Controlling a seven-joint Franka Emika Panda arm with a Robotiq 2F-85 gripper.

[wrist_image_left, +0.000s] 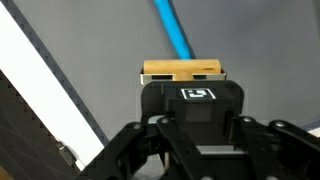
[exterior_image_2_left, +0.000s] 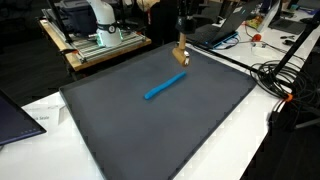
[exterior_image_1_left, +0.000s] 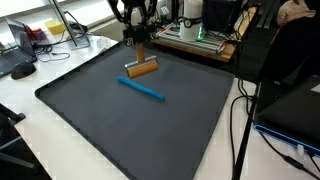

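The wooden roller in my gripper is at an angle to the blue stick, so I need to turn the roller squarely across the stick's line before I move it closer.
My gripper hangs over the far edge of the dark grey mat, shut on a light wooden roller. The roller hangs clear above the mat. In the wrist view the wooden roller shows just beyond the gripper. A blue stick lies flat on the mat a short way in front of the roller. It also appears as the blue stick and the blue stick. From the other side, the gripper holds the roller near the mat's back edge.
The mat lies on a white table. Behind it stands a machine on a wooden board. A mouse and papers lie at one side. Black cables and a dark monitor crowd another side. A laptop sits near a corner.
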